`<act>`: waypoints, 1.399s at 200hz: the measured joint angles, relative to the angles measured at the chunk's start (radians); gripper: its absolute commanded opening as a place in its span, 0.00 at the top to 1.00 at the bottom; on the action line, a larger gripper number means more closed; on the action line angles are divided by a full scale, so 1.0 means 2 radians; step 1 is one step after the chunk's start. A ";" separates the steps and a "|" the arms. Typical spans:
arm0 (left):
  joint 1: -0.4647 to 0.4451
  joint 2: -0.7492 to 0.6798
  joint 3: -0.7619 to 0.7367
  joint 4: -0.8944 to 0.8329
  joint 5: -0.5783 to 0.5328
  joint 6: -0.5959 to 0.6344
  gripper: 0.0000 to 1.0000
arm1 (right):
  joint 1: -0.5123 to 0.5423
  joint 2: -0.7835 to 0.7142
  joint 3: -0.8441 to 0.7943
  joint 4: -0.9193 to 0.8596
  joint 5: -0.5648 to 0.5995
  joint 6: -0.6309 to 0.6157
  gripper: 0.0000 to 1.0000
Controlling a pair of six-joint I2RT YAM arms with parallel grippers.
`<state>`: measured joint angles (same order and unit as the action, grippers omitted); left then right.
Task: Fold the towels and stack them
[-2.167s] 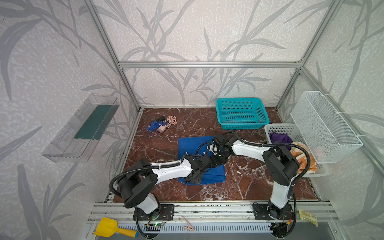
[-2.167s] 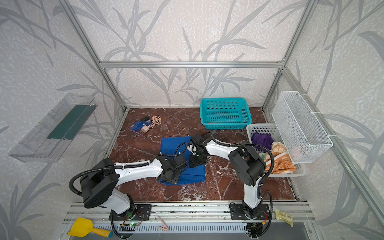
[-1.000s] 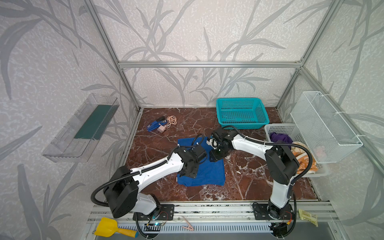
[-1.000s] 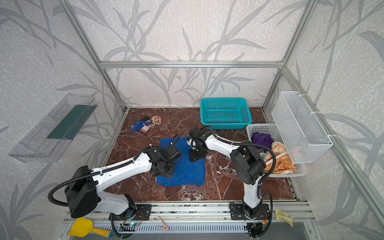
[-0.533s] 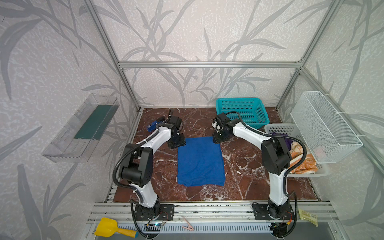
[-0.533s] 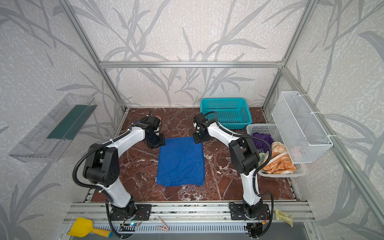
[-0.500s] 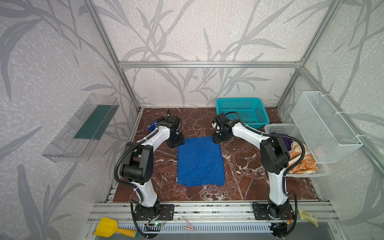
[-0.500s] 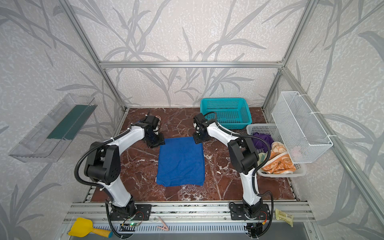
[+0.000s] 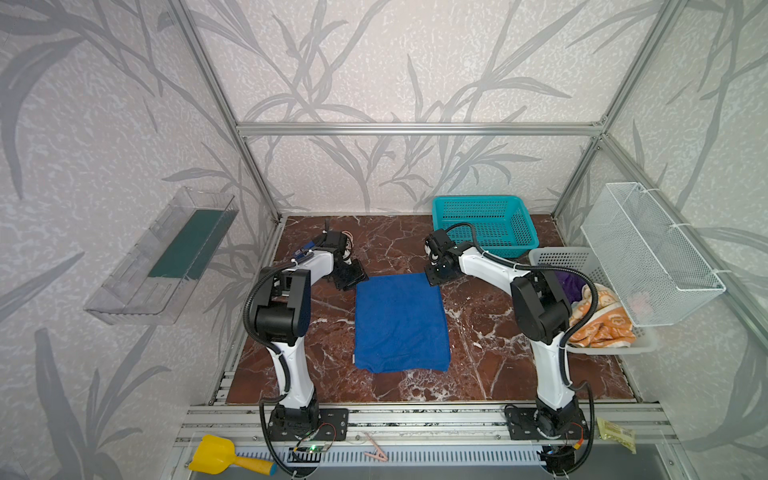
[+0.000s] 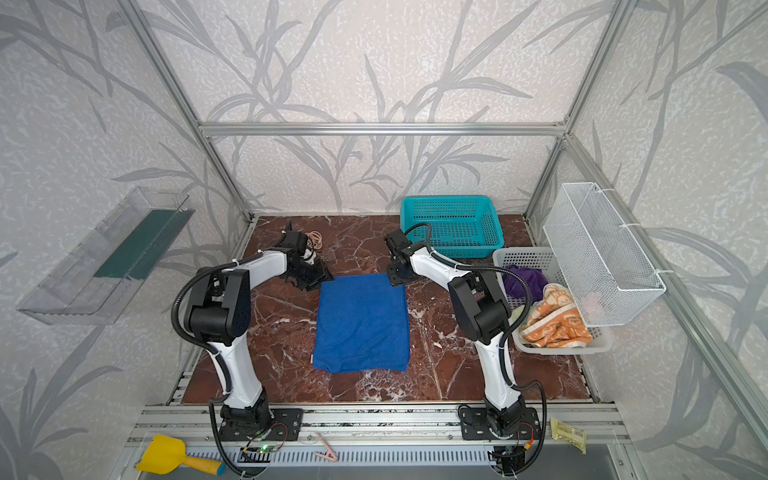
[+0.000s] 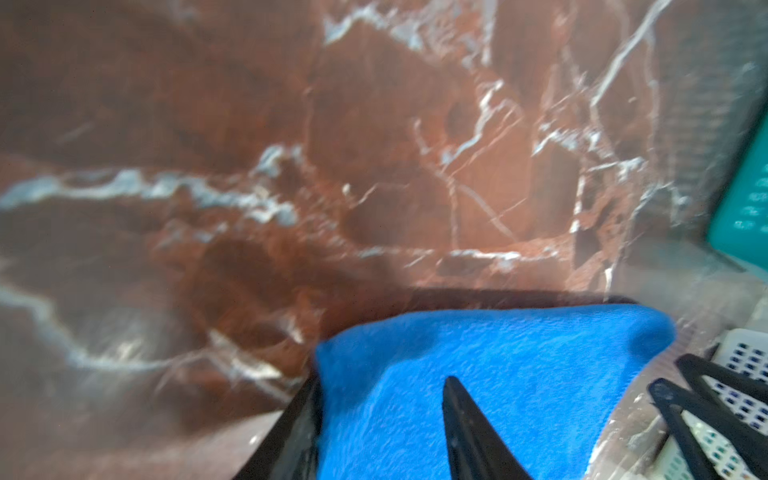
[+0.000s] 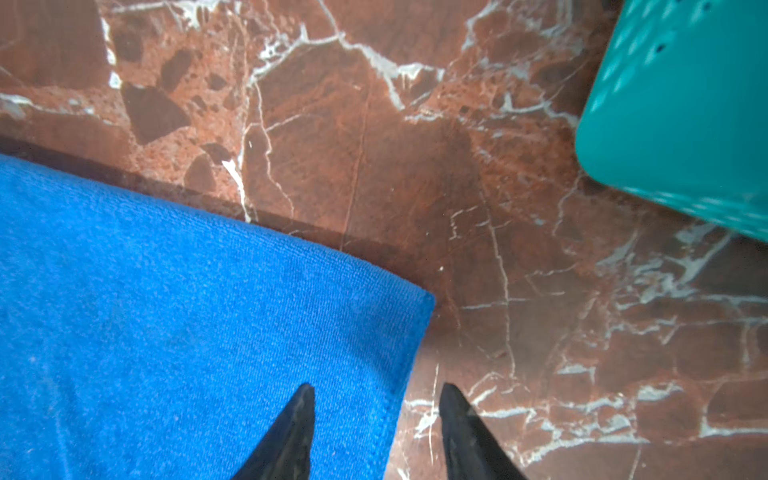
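The blue towel is lying loose on smooth marble (image 9: 402, 386), so its near edge (image 9: 402, 368) will slide along too when I pull the far corners away.
A royal blue towel (image 9: 401, 324) (image 10: 361, 322) lies flat on the marble table. My left gripper (image 9: 353, 277) (image 10: 318, 279) sits at its far left corner. In the left wrist view the gripper (image 11: 380, 382) is open, with the blue towel (image 11: 519, 374) between its fingers. My right gripper (image 9: 436, 277) (image 10: 397, 279) is at the far right corner. It is open (image 12: 377, 386), one finger over the blue towel (image 12: 187, 311) and the other over bare marble. A purple towel (image 9: 571, 282) and an orange printed towel (image 9: 598, 324) lie crumpled in a white basket (image 9: 552, 257).
A teal basket (image 9: 484, 224) stands at the far right, close behind the right gripper. A wire basket (image 9: 648, 257) hangs on the right wall and a clear shelf (image 9: 162, 257) on the left wall. A coiled pink charger cable lies behind the left gripper.
Over the last second both grippers travelled from the towel's middle to its far corners. The blue towel lies flat and stretched out. Since half a second ago the arms have barely moved.
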<state>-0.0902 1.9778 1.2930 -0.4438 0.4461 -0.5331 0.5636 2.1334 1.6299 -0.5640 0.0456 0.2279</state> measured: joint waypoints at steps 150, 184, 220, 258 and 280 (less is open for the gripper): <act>0.065 -0.090 -0.120 -0.042 -0.017 0.008 1.00 | 0.026 0.006 0.041 0.005 -0.032 0.016 0.50; 0.065 -0.090 -0.118 -0.044 -0.017 0.010 1.00 | 0.027 0.062 0.123 -0.003 -0.039 0.015 0.49; 0.065 -0.089 -0.116 -0.052 -0.019 0.014 1.00 | 0.027 0.116 0.177 -0.026 -0.041 0.011 0.49; 0.065 -0.090 -0.110 -0.063 -0.027 0.021 1.00 | 0.027 0.138 0.186 -0.039 -0.041 0.009 0.50; 0.065 -0.089 -0.105 -0.068 -0.030 0.024 1.00 | 0.027 0.138 0.186 -0.042 -0.048 0.007 0.71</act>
<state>0.0395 1.7988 1.0824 -0.5793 0.3862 -0.4858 0.6174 2.4092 2.0022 -0.6476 -0.0502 0.2420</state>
